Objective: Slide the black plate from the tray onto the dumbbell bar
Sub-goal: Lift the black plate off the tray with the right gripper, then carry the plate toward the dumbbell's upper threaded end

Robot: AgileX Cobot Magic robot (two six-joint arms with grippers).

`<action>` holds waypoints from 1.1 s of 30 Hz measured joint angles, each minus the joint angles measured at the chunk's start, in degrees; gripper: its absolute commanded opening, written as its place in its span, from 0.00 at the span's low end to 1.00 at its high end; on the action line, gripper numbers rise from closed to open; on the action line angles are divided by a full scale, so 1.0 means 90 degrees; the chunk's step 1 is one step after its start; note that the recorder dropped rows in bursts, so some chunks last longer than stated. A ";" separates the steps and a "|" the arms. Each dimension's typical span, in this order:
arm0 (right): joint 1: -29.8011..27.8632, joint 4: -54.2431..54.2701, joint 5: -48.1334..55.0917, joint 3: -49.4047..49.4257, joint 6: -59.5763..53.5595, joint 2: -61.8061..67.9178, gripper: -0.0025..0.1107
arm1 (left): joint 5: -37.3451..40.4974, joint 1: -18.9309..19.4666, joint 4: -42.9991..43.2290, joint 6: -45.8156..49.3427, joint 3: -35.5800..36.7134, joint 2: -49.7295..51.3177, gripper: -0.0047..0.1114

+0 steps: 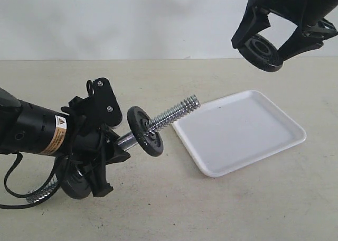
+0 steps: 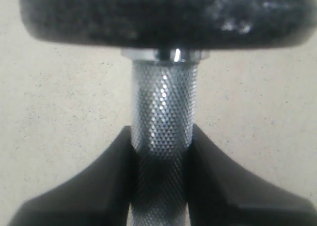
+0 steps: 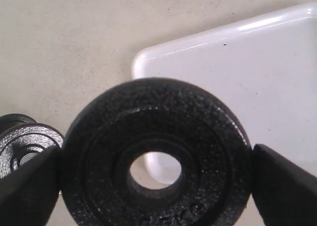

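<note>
My right gripper needs to bring the plate's hole (image 3: 156,170) down to the bar's threaded end (image 1: 193,102), because the hole faces the tray's edge and is high and wide of that end.
My right gripper (image 1: 262,46) hangs high at the upper right, shut on a black plate (image 1: 259,52) held by its rim; the plate (image 3: 156,159) fills the right wrist view with its centre hole showing. Below it lies the white tray (image 1: 274,140), with nothing on it. My left gripper (image 1: 103,140) is shut on the knurled middle of the dumbbell bar (image 1: 174,114), whose threaded end points up-right toward the tray. A second black plate (image 1: 144,131) sits on the bar just beyond the fingers (image 2: 94,186). A third plate (image 1: 74,182) sits on the bar's lower end behind the gripper.
The beige tabletop (image 1: 248,209) spreads around the tray. A black cable (image 1: 10,188) loops under the left arm at the left edge. The tray's corner (image 3: 148,62) and the plate on the bar (image 3: 25,146) show in the right wrist view.
</note>
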 measured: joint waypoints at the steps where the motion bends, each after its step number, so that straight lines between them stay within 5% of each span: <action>1: 0.0000 0.0019 0.0000 0.0000 -0.0016 0.0000 0.02 | -0.0014 0.0000 0.0018 0.0026 0.0015 0.0000 0.08; 33: 0.0000 0.1966 -0.0111 0.1155 -0.0864 0.0409 0.02 | -0.0354 0.0000 0.0018 0.0412 0.0006 0.0000 0.08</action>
